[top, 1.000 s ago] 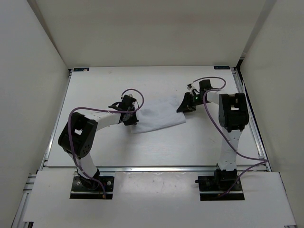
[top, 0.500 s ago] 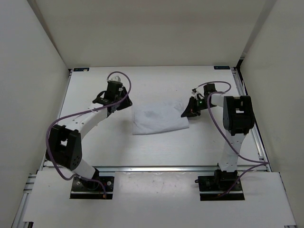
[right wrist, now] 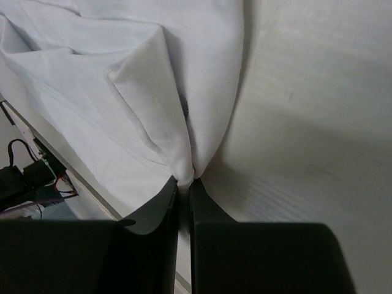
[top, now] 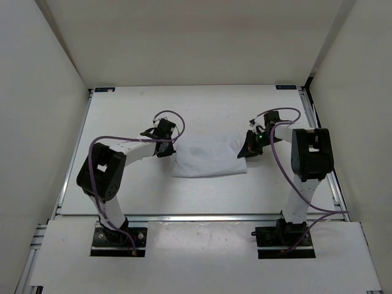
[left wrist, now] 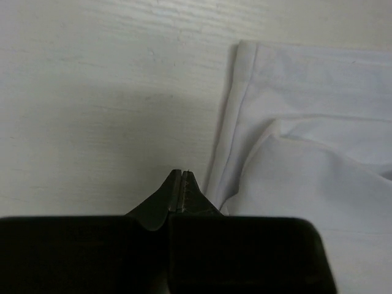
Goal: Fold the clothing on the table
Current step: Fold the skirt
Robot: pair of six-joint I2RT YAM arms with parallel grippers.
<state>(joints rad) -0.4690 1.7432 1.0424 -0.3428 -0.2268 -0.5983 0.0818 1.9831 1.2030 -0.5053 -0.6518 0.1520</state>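
Note:
Next, I move the fold pinched in my right gripper toward the clothing's middle (top: 209, 158) and let it go, because the clothing's hemmed edge (left wrist: 233, 125) lies loose next to my closed left gripper.
The clothing (top: 208, 157) is a small white garment lying crumpled near the middle of the table (top: 128, 184). At its left edge my left gripper (top: 167, 149) has its jaws pressed together. In the left wrist view the fingertips (left wrist: 182, 173) rest on bare table, with the garment's hemmed edge (left wrist: 236, 116) just to their right and nothing between them. My right gripper (top: 245, 150) is at the garment's right edge. The right wrist view shows it (right wrist: 185, 182) shut on a pinched fold of the clothing (right wrist: 153, 110).
Aluminium rails (top: 324, 165) run along the table's sides and near edge. White walls (top: 37, 122) enclose the table on three sides. Purple cables (top: 285, 165) loop off both arms above the surface.
My left gripper swung a short way off, then came back to the garment's left edge, its jaws shut. The right gripper closed on the right edge and the cloth shifted slightly right.

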